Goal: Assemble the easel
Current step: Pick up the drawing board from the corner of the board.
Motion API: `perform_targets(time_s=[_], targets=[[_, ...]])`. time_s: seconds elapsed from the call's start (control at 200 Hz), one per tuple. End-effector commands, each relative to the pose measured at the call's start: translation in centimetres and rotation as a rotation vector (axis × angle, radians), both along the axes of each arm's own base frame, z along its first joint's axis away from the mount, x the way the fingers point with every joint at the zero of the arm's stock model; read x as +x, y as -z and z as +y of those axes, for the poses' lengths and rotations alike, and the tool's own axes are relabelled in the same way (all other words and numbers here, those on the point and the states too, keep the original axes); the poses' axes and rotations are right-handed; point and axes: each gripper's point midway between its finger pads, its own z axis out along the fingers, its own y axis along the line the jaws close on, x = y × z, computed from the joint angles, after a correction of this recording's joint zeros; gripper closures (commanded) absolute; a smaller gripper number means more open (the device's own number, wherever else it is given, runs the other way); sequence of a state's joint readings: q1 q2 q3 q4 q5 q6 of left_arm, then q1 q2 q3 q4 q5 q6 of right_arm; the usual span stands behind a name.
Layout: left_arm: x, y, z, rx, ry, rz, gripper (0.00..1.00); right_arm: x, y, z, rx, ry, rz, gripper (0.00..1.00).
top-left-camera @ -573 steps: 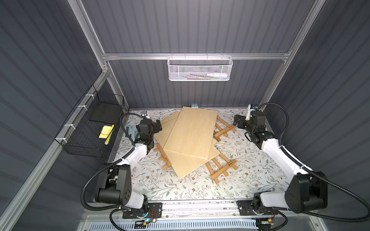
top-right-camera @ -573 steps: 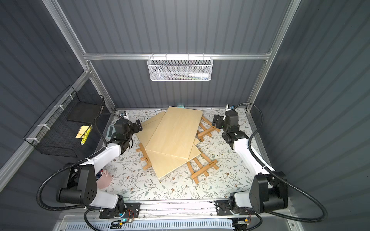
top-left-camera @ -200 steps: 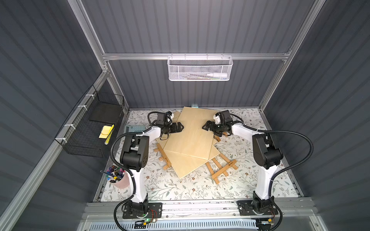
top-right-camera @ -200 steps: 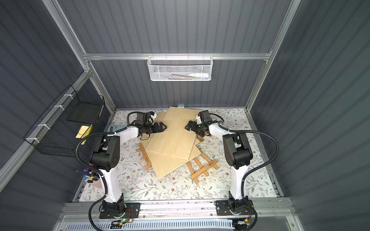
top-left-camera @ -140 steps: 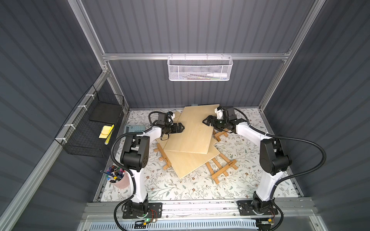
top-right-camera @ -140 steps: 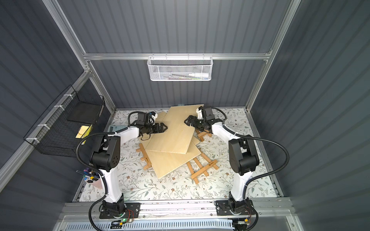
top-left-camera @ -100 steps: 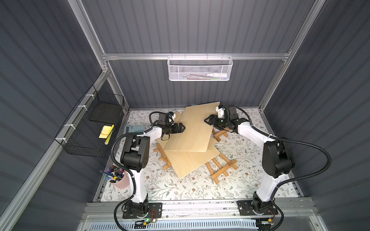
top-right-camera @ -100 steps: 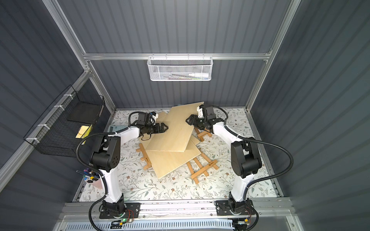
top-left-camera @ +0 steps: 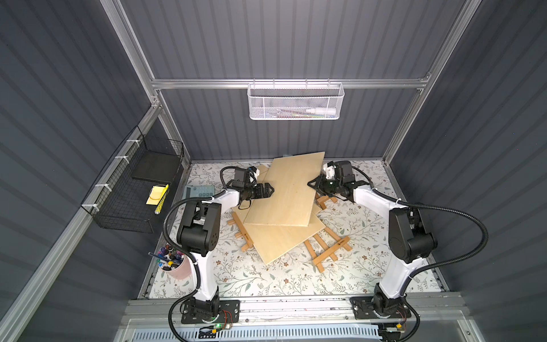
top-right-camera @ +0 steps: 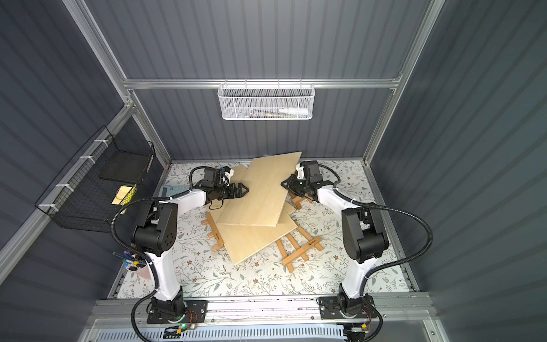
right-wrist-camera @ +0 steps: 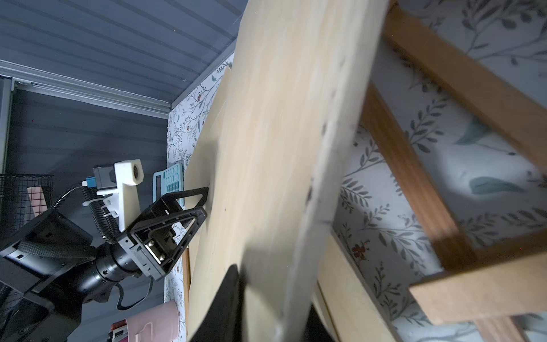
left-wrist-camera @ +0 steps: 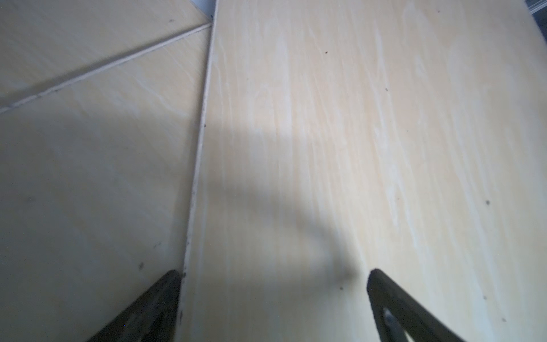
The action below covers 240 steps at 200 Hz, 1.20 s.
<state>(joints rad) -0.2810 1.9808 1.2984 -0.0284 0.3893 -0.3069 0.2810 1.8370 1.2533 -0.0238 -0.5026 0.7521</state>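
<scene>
My right gripper holds the upper board's raised edge [top-left-camera: 311, 208] beside the uncovered easel frame [top-left-camera: 331, 249]. It should keep pulling and lowering until the board lies over that frame.
Three pale plywood boards lie stacked over the wooden easel frames [top-left-camera: 327, 251]. The upper board [top-left-camera: 284, 192] [top-right-camera: 257, 192] is tilted, its right edge raised off the lower boards [top-left-camera: 284, 239]. My right gripper [top-left-camera: 314, 185] [right-wrist-camera: 272, 308] is shut on that raised right edge, which the right wrist view shows pinched between the jaws. Under it there, an easel frame [right-wrist-camera: 414, 177] lies on the floral mat. My left gripper [top-left-camera: 268, 189] [left-wrist-camera: 273, 272] is open over the upper board's left edge, holding nothing. Another easel frame [top-left-camera: 241, 234] pokes out at the left.
A teal calculator [top-left-camera: 198, 192] lies behind the left arm. A pink cup of pens [top-left-camera: 174, 263] stands at the front left. A black wire basket [top-left-camera: 133, 189] hangs on the left wall and a white mesh basket [top-left-camera: 296, 100] on the back wall.
My right gripper has closed on the upper board's right edge and lifted it, tilting the board. The left gripper has stayed open at the left edge.
</scene>
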Motion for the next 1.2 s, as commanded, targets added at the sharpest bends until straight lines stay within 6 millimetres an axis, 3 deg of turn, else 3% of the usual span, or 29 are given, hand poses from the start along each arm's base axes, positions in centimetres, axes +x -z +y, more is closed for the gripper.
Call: perform_targets(time_s=[0.0,0.195,0.345,0.62,0.885,0.91,1.196], targets=[[-7.2,3.2,-3.6,-0.081,0.142,0.268,0.01,-1.5,1.5,0.0,0.009,-0.087,-0.019,1.00],[-7.2,2.4,-4.5,-0.148,0.156,0.271,0.01,-2.5,2.7,-3.6,0.089,-0.069,0.001,1.00],[-7.2,3.0,-4.9,-0.167,0.163,0.311,0.01,-3.9,3.7,-6.7,0.095,-0.027,0.027,1.00],[-7.7,5.0,-6.6,-0.110,0.197,0.350,0.01,-8.0,6.0,-10.4,-0.070,0.043,0.104,1.00],[-7.3,7.0,-7.9,-0.079,0.206,0.390,0.01,-12.2,10.4,-15.6,-0.229,0.191,0.307,1.00],[-6.4,6.2,-8.4,-0.082,0.212,0.364,0.01,-12.5,10.7,-16.0,-0.236,0.199,0.324,1.00],[-4.3,7.5,-10.0,-0.012,0.225,0.343,0.01,-14.4,13.7,-19.1,-0.303,0.280,0.470,1.00]])
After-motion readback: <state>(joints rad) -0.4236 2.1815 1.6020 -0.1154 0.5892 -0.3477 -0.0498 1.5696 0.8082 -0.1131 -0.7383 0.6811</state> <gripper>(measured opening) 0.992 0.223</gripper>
